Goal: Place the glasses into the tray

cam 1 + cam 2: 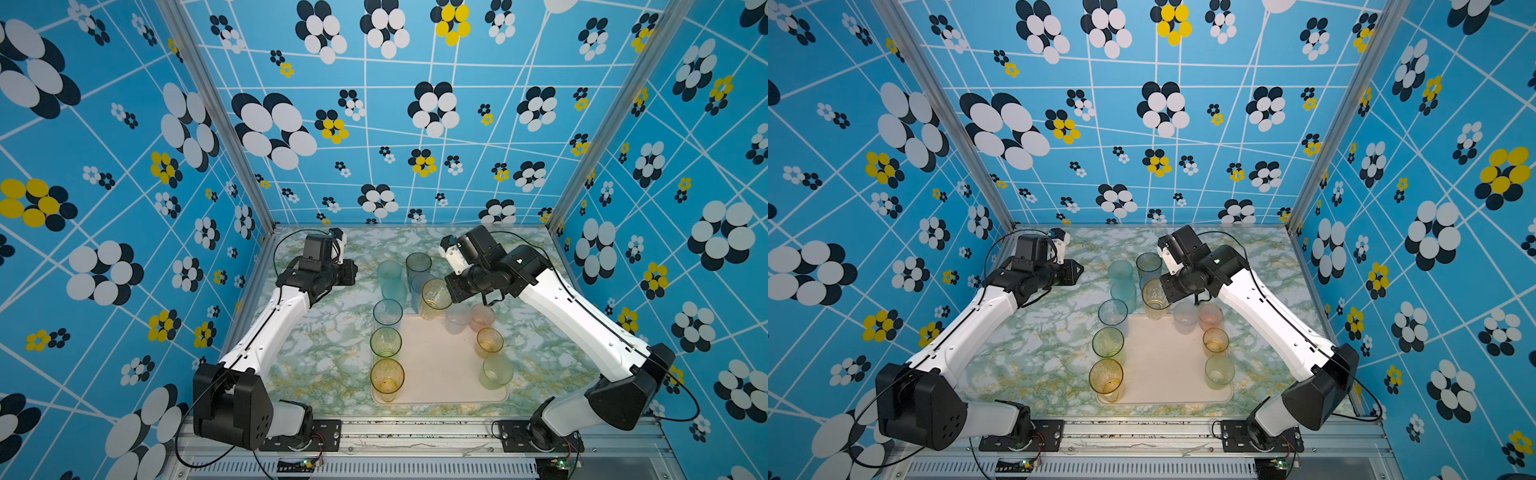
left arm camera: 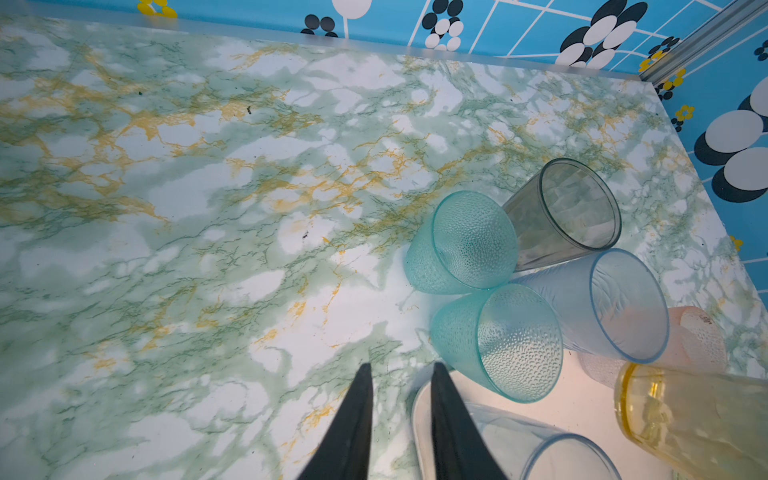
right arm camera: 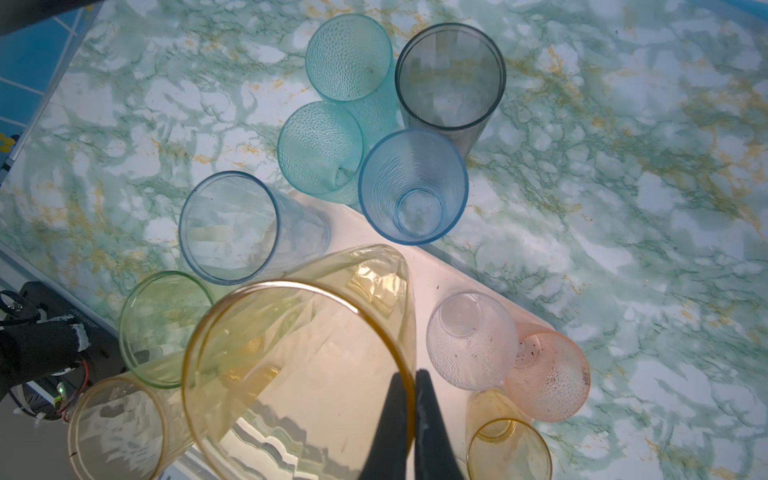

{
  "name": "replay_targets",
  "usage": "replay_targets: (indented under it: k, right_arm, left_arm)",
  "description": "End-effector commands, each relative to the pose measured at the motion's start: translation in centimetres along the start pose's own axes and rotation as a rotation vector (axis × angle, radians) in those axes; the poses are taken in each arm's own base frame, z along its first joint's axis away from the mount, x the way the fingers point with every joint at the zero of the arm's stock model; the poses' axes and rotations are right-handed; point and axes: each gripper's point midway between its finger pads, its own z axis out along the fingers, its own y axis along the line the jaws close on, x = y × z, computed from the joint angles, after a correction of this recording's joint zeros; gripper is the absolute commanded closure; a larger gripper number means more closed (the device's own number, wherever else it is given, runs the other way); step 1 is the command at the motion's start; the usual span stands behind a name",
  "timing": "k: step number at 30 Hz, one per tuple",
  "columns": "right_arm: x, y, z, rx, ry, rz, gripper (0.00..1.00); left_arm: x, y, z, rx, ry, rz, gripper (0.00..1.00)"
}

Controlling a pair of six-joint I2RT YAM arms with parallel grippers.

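I should keep lowering the held amber glass [image 1: 432, 302] with my right gripper until it stands there, as its bottom is still well above the open gap [image 1: 419, 328] beside the short clear glass.
The cream tray [image 1: 436, 365] lies at the table's front middle. My right gripper [image 3: 409, 376] is shut on the rim of a tall amber glass [image 3: 299, 374], one finger inside and one outside; the glass [image 1: 434, 297] hangs tilted over the tray's far edge. A blue [image 1: 387, 311], a green [image 1: 385, 341] and another amber glass [image 1: 386, 379] line the tray's left side. Short clear [image 1: 456, 318], pink [image 1: 482, 316], orange [image 1: 489, 341] and pale green [image 1: 496, 372] glasses stand along its right. My left gripper [image 2: 399, 368] is open and empty, left of the glasses.
Beyond the tray's far edge, two teal glasses [image 1: 389, 272] [image 1: 395, 291], a grey one [image 1: 418, 264] and a blue one [image 3: 411, 187] stand close together on the marble table [image 1: 324, 357]. Patterned walls close in the table on three sides.
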Motion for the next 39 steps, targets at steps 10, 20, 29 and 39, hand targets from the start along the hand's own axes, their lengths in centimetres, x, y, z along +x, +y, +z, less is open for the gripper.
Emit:
replay_targets:
  k: [10,20,29,39]
  right_arm:
    - [1.3,2.4,4.6,-0.043,0.13,-0.039,1.0]
    - [1.2,2.4,7.4,-0.031,0.163,-0.034,1.0]
    - [0.8,2.4,9.4,-0.024,0.184,-0.033,1.0]
    - [0.5,1.3,9.5,-0.002,0.176,-0.008,1.0]
  left_arm:
    - [-0.6,-0.1,0.7,0.024,0.008,-0.013,0.73]
    - [-0.7,-0.2,1.0,0.03,0.012,-0.01,0.73]
    - [-0.6,-0.1,1.2,0.029,0.02,-0.006,0.73]
    - [-0.4,0.1,1.5,0.028,0.031,-0.003,0.73]
